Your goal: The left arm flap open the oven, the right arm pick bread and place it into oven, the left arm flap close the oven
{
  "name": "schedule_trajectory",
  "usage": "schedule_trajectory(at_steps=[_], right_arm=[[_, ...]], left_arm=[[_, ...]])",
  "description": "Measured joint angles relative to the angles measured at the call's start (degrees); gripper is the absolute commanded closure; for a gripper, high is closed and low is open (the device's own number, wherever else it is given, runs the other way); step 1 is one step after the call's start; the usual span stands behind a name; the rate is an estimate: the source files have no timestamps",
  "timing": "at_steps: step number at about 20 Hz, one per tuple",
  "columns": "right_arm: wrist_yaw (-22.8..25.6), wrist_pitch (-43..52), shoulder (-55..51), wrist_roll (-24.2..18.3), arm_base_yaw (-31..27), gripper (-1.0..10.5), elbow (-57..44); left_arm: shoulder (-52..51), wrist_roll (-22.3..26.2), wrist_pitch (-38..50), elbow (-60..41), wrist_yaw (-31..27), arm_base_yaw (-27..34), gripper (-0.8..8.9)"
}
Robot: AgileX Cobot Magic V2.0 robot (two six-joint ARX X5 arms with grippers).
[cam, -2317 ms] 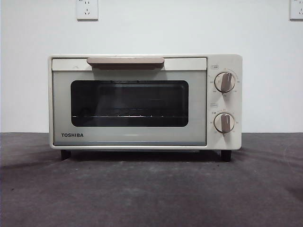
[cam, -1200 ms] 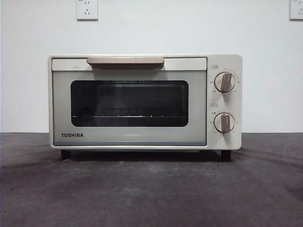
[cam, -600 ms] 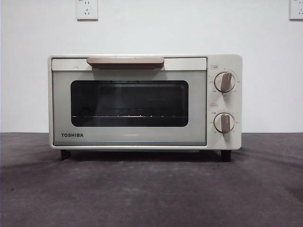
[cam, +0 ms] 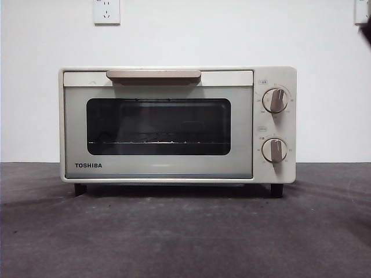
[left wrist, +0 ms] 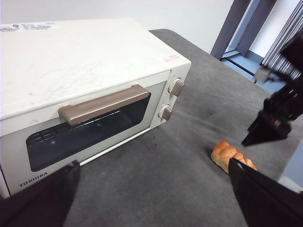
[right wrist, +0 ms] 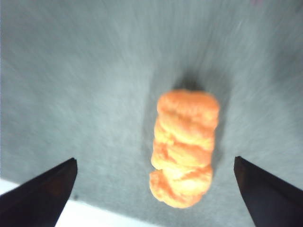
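Note:
The beige handle (cam: pixel 153 75) goes along the glass door's top edge (cam: pixel 158 126), so the glass door will swing down and end up lying flat when the robot's left gripper opens it.
The cream-white oven (cam: pixel 177 124) stands on the dark table with its glass door shut and its beige handle (cam: pixel 153 75) up. It also shows in the left wrist view (left wrist: pixel 85 85). My left gripper (left wrist: pixel 154 163) is open and empty, hovering in front of and above the oven. The golden-orange bread (right wrist: pixel 184 146) lies on the table to the right of the oven; it also shows in the left wrist view (left wrist: pixel 232 156). My right gripper (right wrist: pixel 155 160) is open, above the bread with the jaws on either side of it, apart from it. The bread is out of the front view.
Two knobs (cam: pixel 275 99) sit on the oven's right panel. A wire rack (cam: pixel 156 141) shows behind the glass. The table's edge runs close to the bread in the right wrist view (right wrist: pixel 94 215). A black tip (cam: pixel 366 29) shows at the front view's top right corner.
A black arm tip has come into the front view's top right corner. The oven has not moved and its door stays shut.

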Motion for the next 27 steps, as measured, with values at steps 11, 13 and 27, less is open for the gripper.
schedule_trajectory(at_steps=[11,13,27], right_arm=[[7.72,10.32,13.09,4.33,3.87,4.1,-5.88],[6.93,10.4,14.84,4.44,4.11,4.4,-5.88],[4.26,6.03,13.73,4.22,4.42,8.2,-4.04]], left_arm=[[0.63,0.0,0.31,0.0,0.0,0.0,3.13],[0.7,0.0,0.31,0.0,0.0,0.0,3.13],[2.25,0.0,0.33,0.0,-0.31,0.0,3.86]])
